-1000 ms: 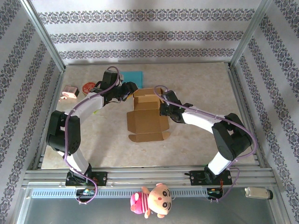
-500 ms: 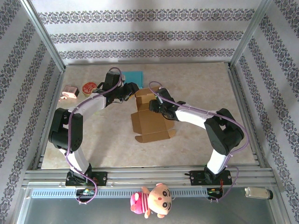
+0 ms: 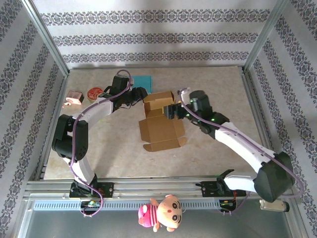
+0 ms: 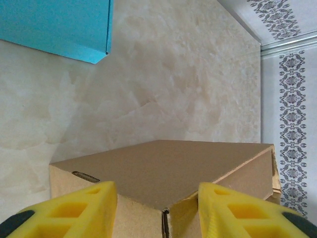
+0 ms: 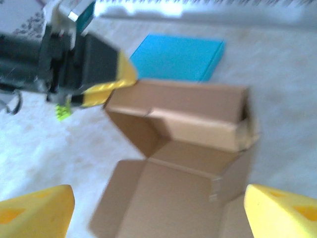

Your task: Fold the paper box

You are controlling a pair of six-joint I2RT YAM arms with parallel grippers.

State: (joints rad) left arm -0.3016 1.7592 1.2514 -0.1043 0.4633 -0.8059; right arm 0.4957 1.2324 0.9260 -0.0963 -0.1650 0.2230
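Note:
The box's back side (image 3: 158, 97) doubles over with a gap at its end (image 5: 244, 113), so the back side should close up and stay standing when I squeeze it.
The brown paper box (image 3: 161, 124) lies opened out mid-table, its back wall (image 3: 158, 97) standing and its front flap (image 3: 163, 144) flat. My left gripper (image 3: 141, 94) sits at the box's far left corner (image 4: 163, 208). Its yellow fingers (image 4: 74, 210) are half closed, one against each wall of that corner. My right gripper (image 3: 174, 110) hovers just right of the back wall with its jaws wide open and nothing in them. Beneath the right gripper (image 5: 158, 218) lies the box floor (image 5: 183, 193), and its fingertips (image 5: 34, 210) show at the bottom corners.
A flat blue box (image 3: 140, 80) lies behind the box, close to the left gripper. A pink object (image 3: 74, 97) and a red round piece (image 3: 94, 92) sit at the far left. Metal frame posts edge the table on both sides.
My right gripper has let go of the box, opened wide and moved up. The box shifted slightly right a second ago. The left gripper stayed at the corner.

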